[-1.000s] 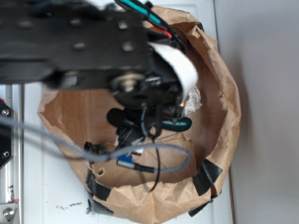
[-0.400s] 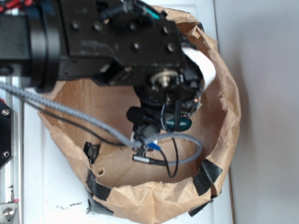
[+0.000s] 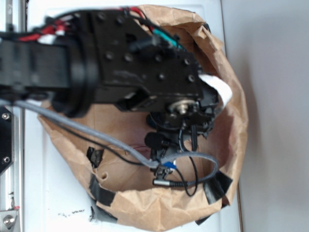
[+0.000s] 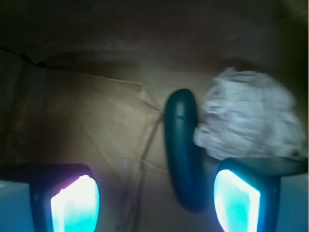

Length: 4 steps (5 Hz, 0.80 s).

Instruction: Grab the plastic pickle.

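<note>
The plastic pickle [image 4: 184, 150] will come loose and leave the white paper ball [image 4: 248, 116] behind when the gripper lifts, because the paper ball only touches the pickle's side.
In the wrist view the plastic pickle [image 4: 183, 150] lies dark green and glossy on the brown paper floor, pointing away from me. Its near end sits between my fingers, close to the right fingertip [image 4: 239, 200]. My gripper [image 4: 157, 203] is open, with a wide gap left of the pickle. A crumpled white paper ball [image 4: 248, 116] touches the pickle's right side. In the exterior view the black arm [image 3: 145, 67] and wrist [image 3: 183, 108] reach down into the bag and cover the pickle and the ball.
A rolled-down brown paper bag [image 3: 236, 111] rings the work area, with walls close on every side and black tape patches [image 3: 99, 191] on its rim. Grey and black cables [image 3: 193, 162] hang from the wrist. The bag stands on a white table [image 3: 53, 193].
The arm has moved right and further into the bag. In the exterior view, the pickle and paper ball, visible beside the wrist earlier, are now hidden under it.
</note>
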{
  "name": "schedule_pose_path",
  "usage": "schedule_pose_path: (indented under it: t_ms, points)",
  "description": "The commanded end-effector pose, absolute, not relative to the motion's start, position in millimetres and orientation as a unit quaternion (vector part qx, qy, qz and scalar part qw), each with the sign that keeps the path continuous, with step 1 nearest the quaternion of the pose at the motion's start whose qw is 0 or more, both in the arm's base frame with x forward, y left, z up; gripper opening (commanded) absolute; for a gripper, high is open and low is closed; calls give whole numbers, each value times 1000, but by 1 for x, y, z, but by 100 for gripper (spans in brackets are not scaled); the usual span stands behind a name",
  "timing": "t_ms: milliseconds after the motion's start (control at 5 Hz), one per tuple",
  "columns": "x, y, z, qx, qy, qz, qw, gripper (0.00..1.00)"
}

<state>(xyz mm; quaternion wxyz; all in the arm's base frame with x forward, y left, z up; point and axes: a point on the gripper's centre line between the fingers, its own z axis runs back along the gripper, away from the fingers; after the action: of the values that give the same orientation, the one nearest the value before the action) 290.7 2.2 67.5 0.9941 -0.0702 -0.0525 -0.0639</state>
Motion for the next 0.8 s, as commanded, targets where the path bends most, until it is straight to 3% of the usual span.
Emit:
schedule_pose_path:
  t_ms: [0,200,400,600]
  points:
    - [308,5,53,-49,-65,-53,995,100]
    - [309,6,33,-20,-47,-43,998,100]
    - [305,3,32,-22,-43,-42,998,100]
    - [307,5,33,-21,-46,-42,998,0]
